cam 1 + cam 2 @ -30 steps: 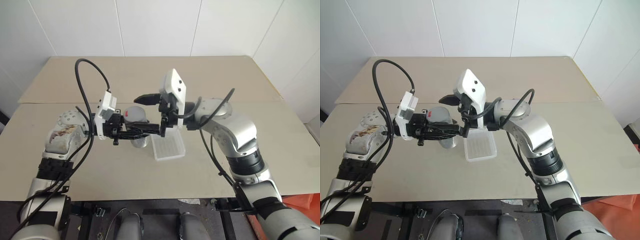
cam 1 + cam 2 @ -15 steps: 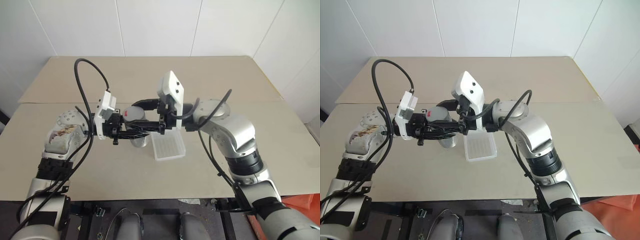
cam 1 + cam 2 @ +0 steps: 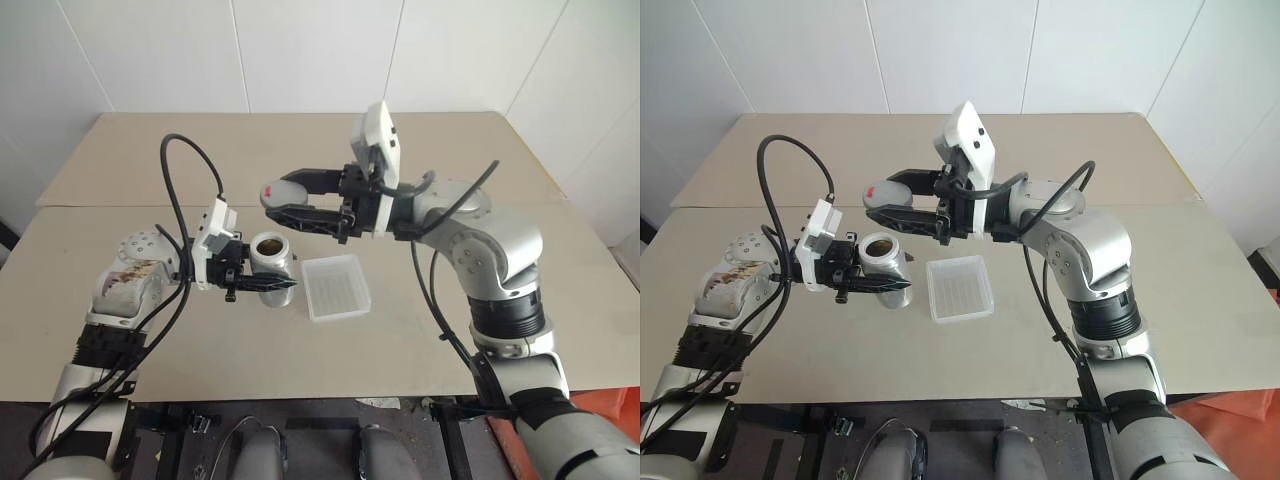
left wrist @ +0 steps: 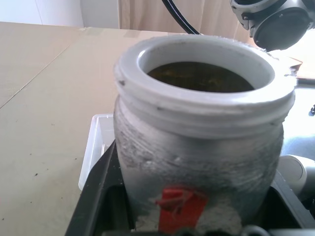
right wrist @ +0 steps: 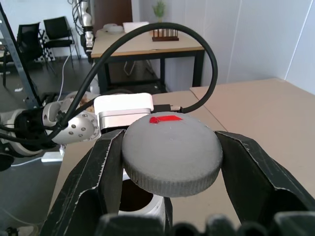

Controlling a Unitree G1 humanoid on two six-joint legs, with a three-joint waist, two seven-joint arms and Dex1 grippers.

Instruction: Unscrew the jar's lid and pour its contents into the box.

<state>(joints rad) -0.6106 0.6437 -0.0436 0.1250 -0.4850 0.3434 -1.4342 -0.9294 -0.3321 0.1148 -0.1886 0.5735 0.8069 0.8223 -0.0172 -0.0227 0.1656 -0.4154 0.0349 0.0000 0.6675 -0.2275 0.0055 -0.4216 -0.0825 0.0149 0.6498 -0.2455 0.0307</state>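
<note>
The grey lid is clear of the jar's opening (image 3: 270,245), so the robot's right gripper should go on past the box before it lets go of the lid low over the open table (image 3: 402,288).
The jar (image 3: 268,262) is upright with its mouth uncovered, just left of the box, and my left gripper (image 3: 276,272) is shut on its body. The left wrist view shows its grey-white walls, a red mark (image 4: 174,204) low on the side, and dark brownish contents (image 4: 197,78) inside. The grey lid (image 5: 171,152), with a red mark on top, is off the jar and clamped between the fingers of my right gripper (image 3: 270,200). That gripper hangs above the jar and a little behind it. The box (image 3: 336,287), a shallow translucent white tray, lies flat on the table.
The tan table (image 3: 420,330) stretches bare around the box, with a seam running across behind my arms. A black cable (image 3: 180,170) loops up over my left wrist. White walls stand behind the far edge.
My right gripper has closed on the lid and lifted it up off the jar, leaving the mouth uncovered. The left gripper still holds the jar.
</note>
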